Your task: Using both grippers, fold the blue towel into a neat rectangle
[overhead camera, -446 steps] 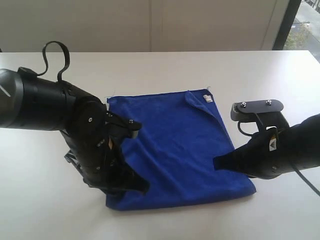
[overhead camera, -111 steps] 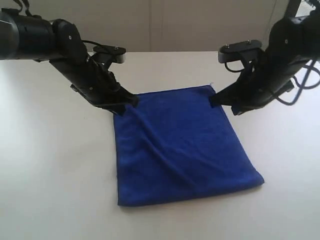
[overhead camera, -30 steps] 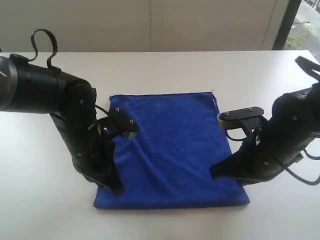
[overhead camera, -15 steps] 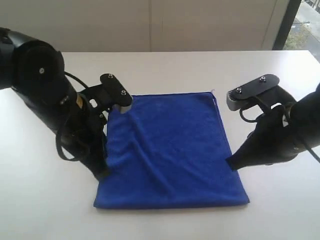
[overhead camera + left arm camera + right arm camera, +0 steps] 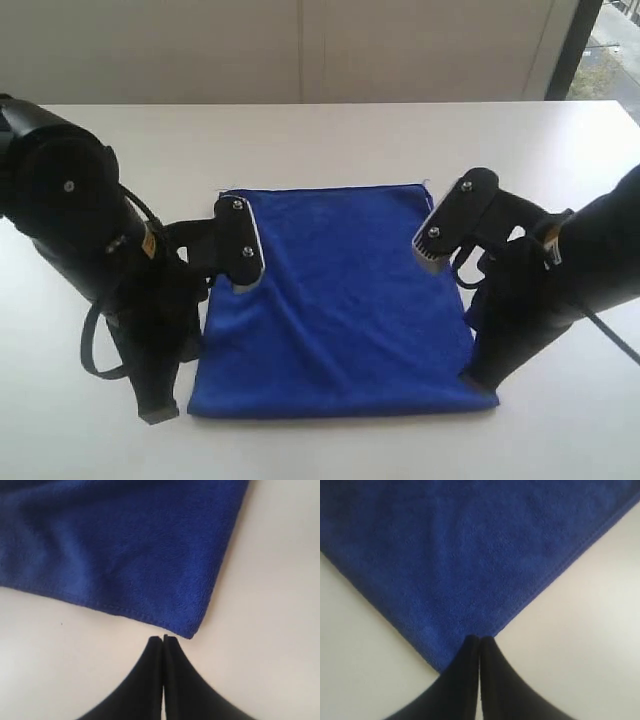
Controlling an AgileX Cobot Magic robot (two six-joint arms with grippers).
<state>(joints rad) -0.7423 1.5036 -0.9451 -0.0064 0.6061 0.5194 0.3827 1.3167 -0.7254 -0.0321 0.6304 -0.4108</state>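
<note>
My left gripper's closed fingers are short of the blue towel's near corner (image 5: 187, 629). Next, my left gripper opens around that corner (image 5: 197, 408) and grabs it before folding.
The blue towel (image 5: 340, 310) lies flat on the white table (image 5: 330, 140) as a rough rectangle, with soft creases near its left side. My left gripper (image 5: 157, 412) points down at the table just outside the towel's near left corner. In the left wrist view this gripper (image 5: 163, 638) is shut and empty, a small gap away from the towel's corner (image 5: 190, 630). My right gripper (image 5: 472, 381) stands at the near right corner. In the right wrist view its shut tips (image 5: 479, 639) lie over the corner of the towel (image 5: 470, 555) and hide the very tip; no cloth shows between the fingers.
Bare white table surrounds the towel on all sides. A pale wall runs along the far edge, and a window (image 5: 610, 50) shows at the far right. Both bulky black arms flank the towel's left and right edges.
Both arms have swung toward the near edge: the left gripper went from the towel's left edge to outside its near left corner, the right gripper down to the near right corner.
</note>
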